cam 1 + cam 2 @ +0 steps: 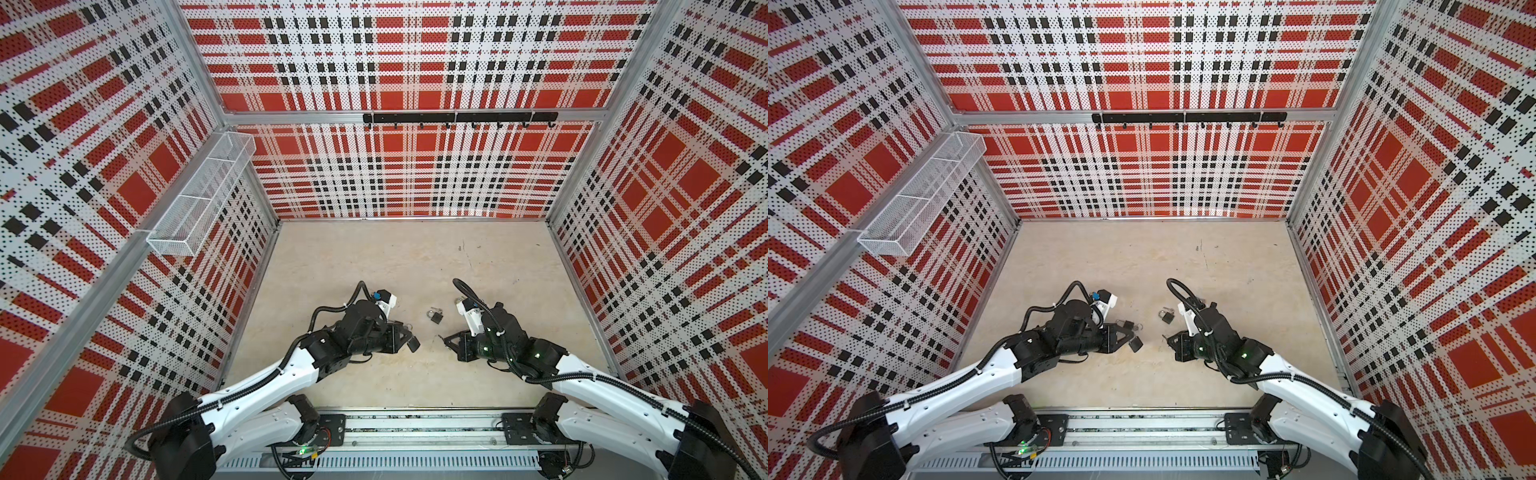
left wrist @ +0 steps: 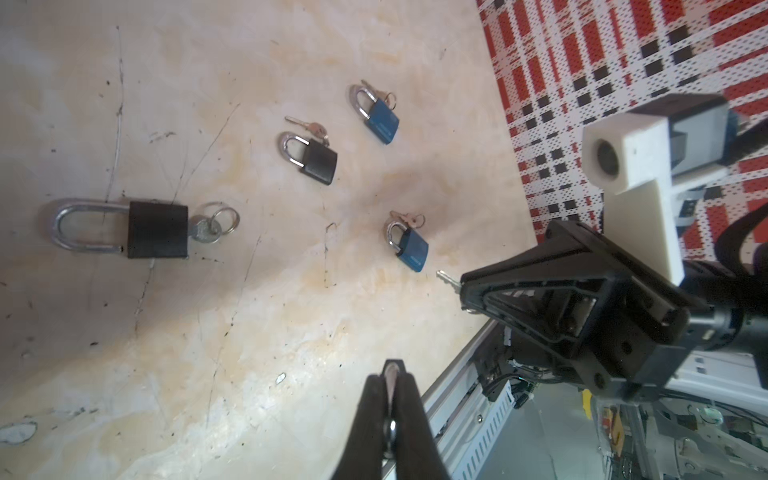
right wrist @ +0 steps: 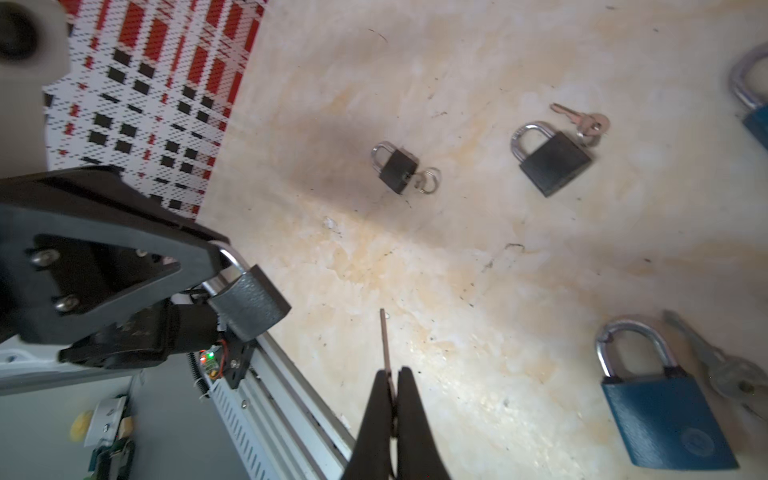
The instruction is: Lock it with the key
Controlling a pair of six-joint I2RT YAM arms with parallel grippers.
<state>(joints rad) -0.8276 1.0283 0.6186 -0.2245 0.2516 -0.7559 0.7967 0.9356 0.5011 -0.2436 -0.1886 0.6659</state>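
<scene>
I should keep lowering the dark grey padlock [image 1: 413, 344] with my left gripper to the table [image 1: 437, 355] near the key and let go there, because the padlock hangs by its shackle and that spot is clear.
My left gripper [image 1: 409, 334] is shut on the silver shackle of a dark grey padlock [image 3: 249, 303], which hangs from its tips well above the table; the padlock [image 1: 414, 343] also shows in both top views. My right gripper [image 3: 392, 372] is shut on a key [image 3: 385, 336], whose thin blade sticks out past the fingertips. The key tip [image 2: 446, 277] shows at the right gripper's tips in the left wrist view. The two grippers face each other near the table's front, a short gap apart. The keyhole is hidden.
Several other padlocks lie on the beige table [image 1: 374, 257]: a small black one with a key ring [image 1: 435, 316], a black one with keys [image 3: 555, 162] and two blue ones. The plaid side walls and the front rail [image 1: 415, 428] bound the space.
</scene>
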